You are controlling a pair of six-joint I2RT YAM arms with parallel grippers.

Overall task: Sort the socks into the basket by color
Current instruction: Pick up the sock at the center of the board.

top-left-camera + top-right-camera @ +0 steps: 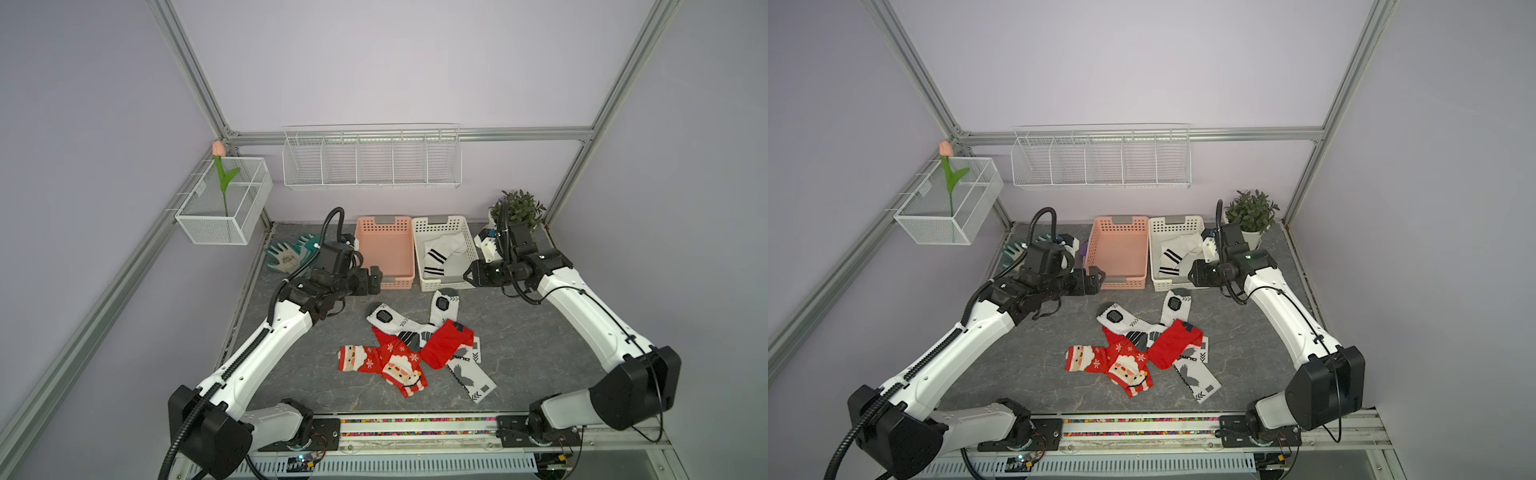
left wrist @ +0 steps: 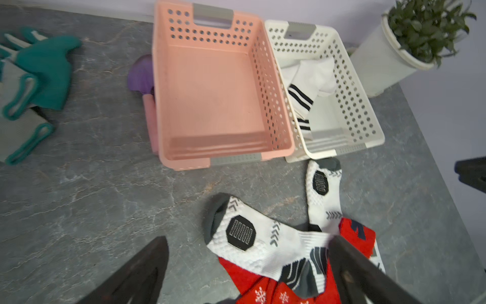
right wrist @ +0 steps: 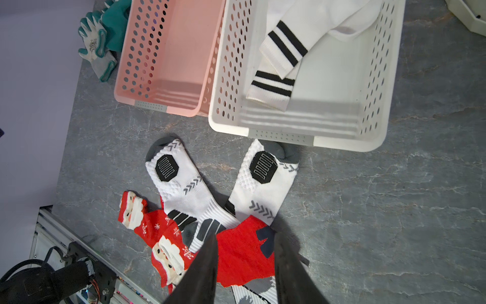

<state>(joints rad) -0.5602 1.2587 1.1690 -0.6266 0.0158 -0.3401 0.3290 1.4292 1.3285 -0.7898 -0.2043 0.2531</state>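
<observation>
Next, I lift the plain red sock clear [image 1: 445,342] with my left gripper before I sort the white socks [image 1: 459,354], because the plain red sock is lying across them.
Several socks lie in a heap mid-table: two white ones with black patches [image 1: 388,318] [image 1: 444,303], two red Santa socks [image 1: 361,359] [image 1: 403,370], a plain red sock [image 1: 446,343] and a printed white sock [image 1: 471,378]. White socks with black stripes [image 1: 440,257] lie in the white basket [image 1: 438,224]. The pink basket [image 1: 384,222] beside it holds nothing. My left gripper [image 1: 376,276] [image 2: 248,252] hovers wide open at the pink basket's front-left corner, empty. My right gripper [image 1: 469,274] [image 3: 246,244] hangs at the white basket's front-right corner, jaws partly apart, empty.
Teal-and-grey gloves [image 1: 291,253] lie at the back left, a purple object [image 2: 142,73] sits against the pink basket's left side. A potted plant [image 1: 517,208] stands back right. A wire rack [image 1: 372,162] and a mesh box with a tulip [image 1: 226,203] hang on the walls.
</observation>
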